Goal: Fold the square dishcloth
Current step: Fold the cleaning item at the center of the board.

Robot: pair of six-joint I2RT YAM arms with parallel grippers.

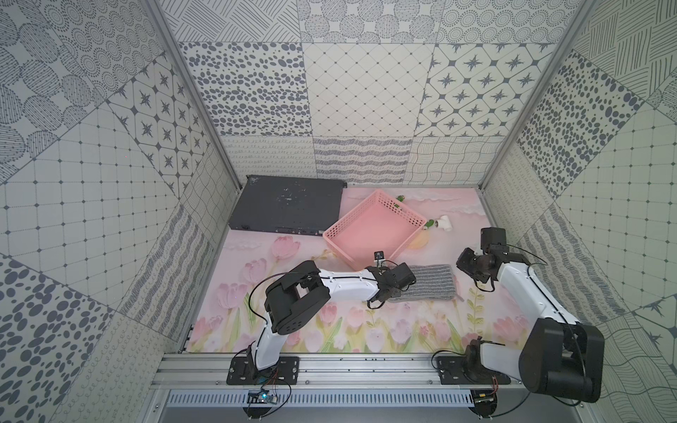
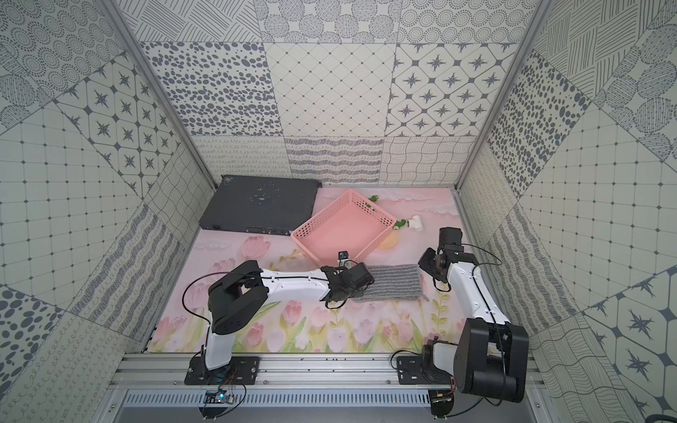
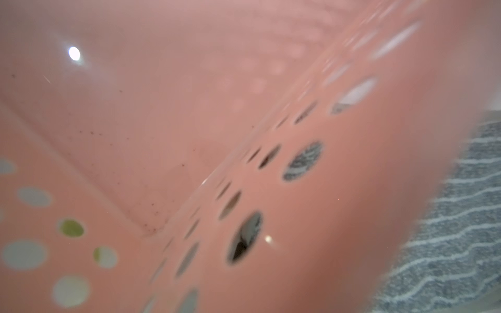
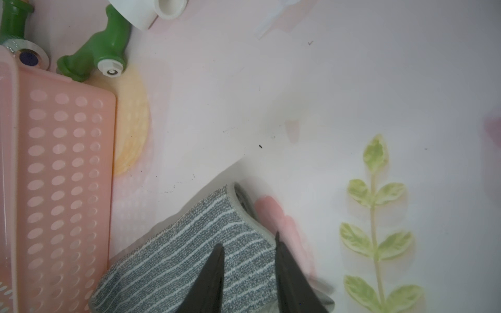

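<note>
I can see my left gripper holding the dishcloth's end by the basket while the opposite end lies loose (image 1: 446, 283), so my right gripper should keep that edge (image 4: 248, 221) steady for the fold.
The square dishcloth (image 1: 428, 282) (image 2: 394, 280), grey with thin pale stripes, lies folded into a flat oblong just in front of the pink basket (image 1: 339, 249) (image 2: 307, 243). My left gripper (image 1: 383, 297) (image 2: 346, 293) is shut on the cloth's near left corner. Its wrist view shows no jaws, only the basket wall (image 3: 325, 216) close up and the cloth (image 3: 455, 230) beside it. My right gripper (image 1: 462, 264) (image 4: 249, 239) hovers open over the cloth's far right corner (image 4: 189, 257), gripping nothing.
A dark flat box (image 1: 289, 205) lies at the back left. Green and white pipe fittings (image 1: 439, 224) (image 4: 103, 51) sit right of the basket (image 4: 62, 189), another green one (image 1: 401, 199) behind it. Patterned walls enclose three sides.
</note>
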